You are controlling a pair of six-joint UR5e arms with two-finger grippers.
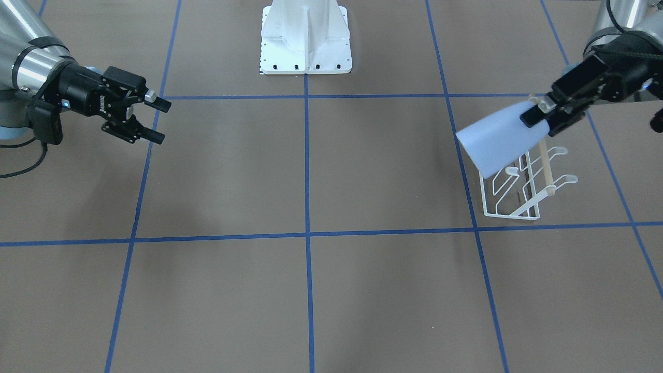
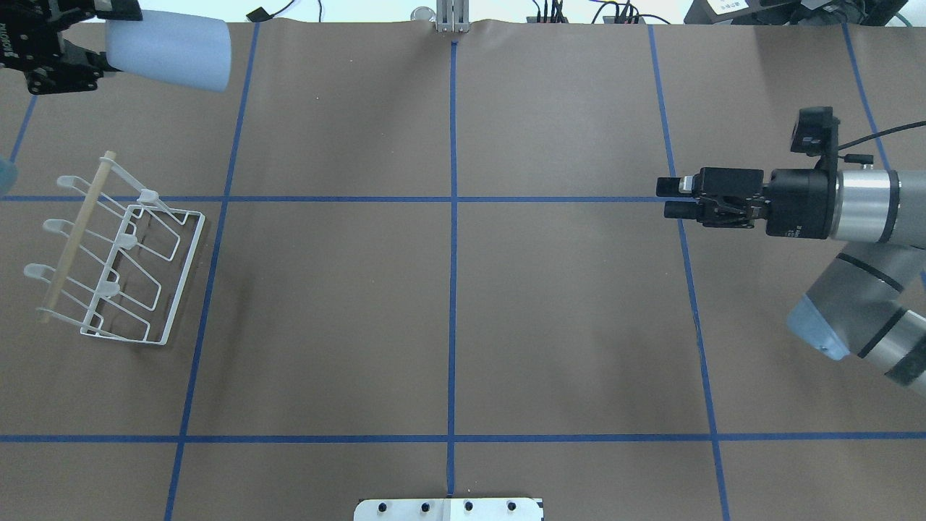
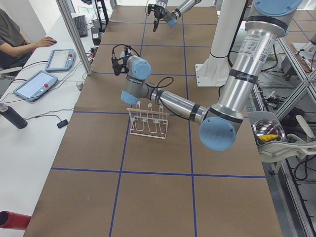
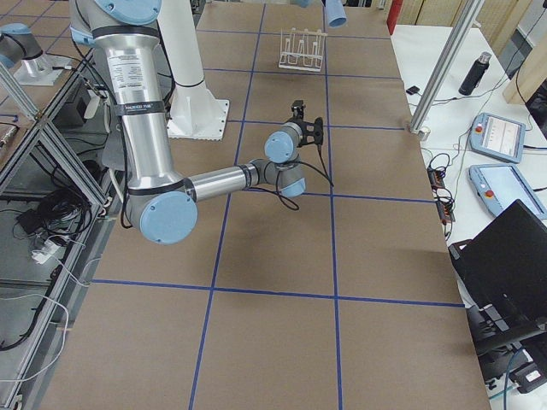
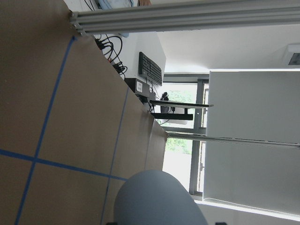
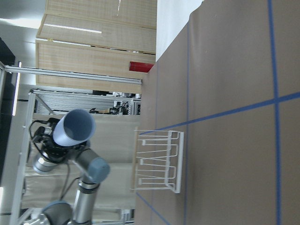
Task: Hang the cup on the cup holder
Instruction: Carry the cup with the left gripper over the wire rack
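My left gripper should turn the pale blue cup's opening (image 1: 473, 155) down over the cup holder's outermost prong on the side nearer the middle of the table, because the opening faces the middle of the table.
My left gripper (image 1: 538, 116) is shut on the closed end of the pale blue cup (image 1: 497, 140) and holds it on its side in the air, mouth towards the table's middle. The cup also shows in the overhead view (image 2: 170, 51), the right wrist view (image 6: 75, 127) and the left wrist view (image 5: 157, 199). The white wire cup holder (image 1: 523, 189) with its wooden rod stands on the table below and beside the cup, apart from it; its prongs are bare (image 2: 123, 268). My right gripper (image 1: 158, 120) is open and empty, far across the table (image 2: 669, 197).
The white robot pedestal (image 1: 305, 41) stands at the middle of the robot's side. Blue tape lines (image 2: 452, 217) mark a grid on the brown table. A side desk with tablets (image 3: 37, 84) and a seated person lies along the table's edge opposite the pedestal.
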